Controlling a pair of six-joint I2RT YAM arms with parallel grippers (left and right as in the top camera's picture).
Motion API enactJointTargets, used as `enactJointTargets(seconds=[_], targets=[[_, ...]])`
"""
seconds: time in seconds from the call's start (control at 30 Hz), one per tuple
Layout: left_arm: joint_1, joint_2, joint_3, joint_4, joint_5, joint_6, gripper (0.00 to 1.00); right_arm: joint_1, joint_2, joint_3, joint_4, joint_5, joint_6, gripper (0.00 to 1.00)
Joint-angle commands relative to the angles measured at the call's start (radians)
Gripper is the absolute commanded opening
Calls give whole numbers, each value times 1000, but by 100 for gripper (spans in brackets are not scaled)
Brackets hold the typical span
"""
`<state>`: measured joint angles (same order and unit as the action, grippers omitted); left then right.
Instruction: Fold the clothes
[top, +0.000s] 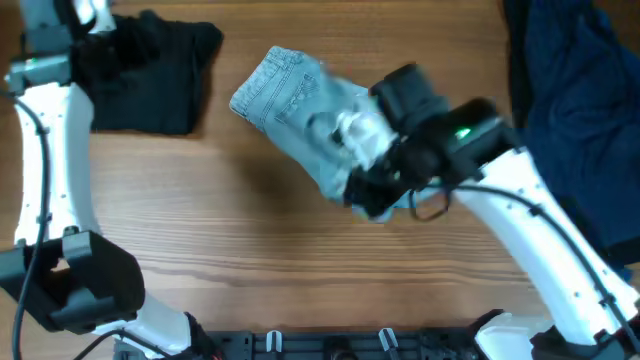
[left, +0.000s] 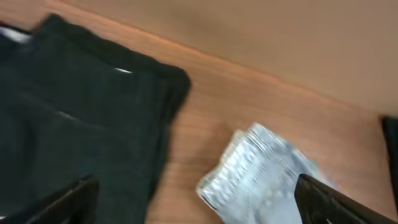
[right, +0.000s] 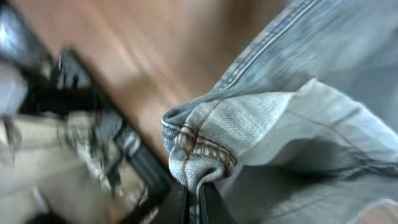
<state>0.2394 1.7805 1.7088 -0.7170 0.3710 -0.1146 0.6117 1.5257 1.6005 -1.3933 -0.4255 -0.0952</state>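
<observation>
Next, my left gripper takes the waistband (top: 260, 82) and pulls the shorts straight, because the shorts lie bunched and slanted (top: 308, 122), with the waistband far from my right gripper.
The light-blue denim shorts (top: 300, 110) lie bunched in the middle of the table, one end raised. My right gripper (top: 372, 192) is shut on a seamed fold of the shorts (right: 205, 149) and holds it up off the wood; in the right wrist view the jaws (right: 194, 202) pinch the cloth tight. The shorts also show in the left wrist view (left: 261, 174). My left gripper (left: 199, 205) is open and empty, above the table between the black garment (left: 81, 118) and the shorts. The black garment (top: 150, 75) lies folded at the far left.
A dark navy garment (top: 570, 90) is spread at the far right edge. The left arm's white links (top: 45, 150) run along the left side. A black rail (top: 330, 345) edges the near side of the table.
</observation>
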Motion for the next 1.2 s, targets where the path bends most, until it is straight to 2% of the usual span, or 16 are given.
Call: enactJointTargets(seconds=[0.0,0.03,0.07,0.1,0.13,0.17,0.2,0.33,0.53,0.67,0.83,0.97,1.0,1.07,1.13,1.17], targets=[[19,0,18,15,0,-23,100,133,-7,-60,-50,11,-128,4],[-8,9,18,23,3,10,100,148,-7,-64,-43,56,-109,5],[-42,23,18,28,3,50,100,135,-10,-61,-8,64,-70,17],[-67,34,18,31,3,72,100,119,-14,-56,16,42,-71,37],[-96,50,18,35,3,95,100,100,-19,-45,35,26,-65,70],[-134,72,18,49,2,112,100,61,-33,-13,70,-10,-59,93],[-162,93,18,75,3,112,100,29,-49,19,101,-16,-53,100],[-256,175,18,223,2,111,100,-163,-129,78,277,209,202,100],[-357,388,18,476,2,112,100,-334,-102,73,285,313,227,100],[-415,500,18,514,-4,190,95,-335,-95,73,282,355,226,100],[-434,533,18,491,-60,190,80,-335,-94,73,283,385,225,100],[-433,541,18,440,-130,190,77,-335,-93,73,287,411,225,100],[-433,540,18,443,-130,190,49,-335,-93,73,291,411,225,100],[-433,537,18,446,-130,189,18,-335,-93,73,298,411,225,100],[-433,522,18,433,-130,186,4,-335,-93,73,306,411,225,100],[-434,502,18,423,-129,186,4,-335,-93,73,309,411,225,100]])
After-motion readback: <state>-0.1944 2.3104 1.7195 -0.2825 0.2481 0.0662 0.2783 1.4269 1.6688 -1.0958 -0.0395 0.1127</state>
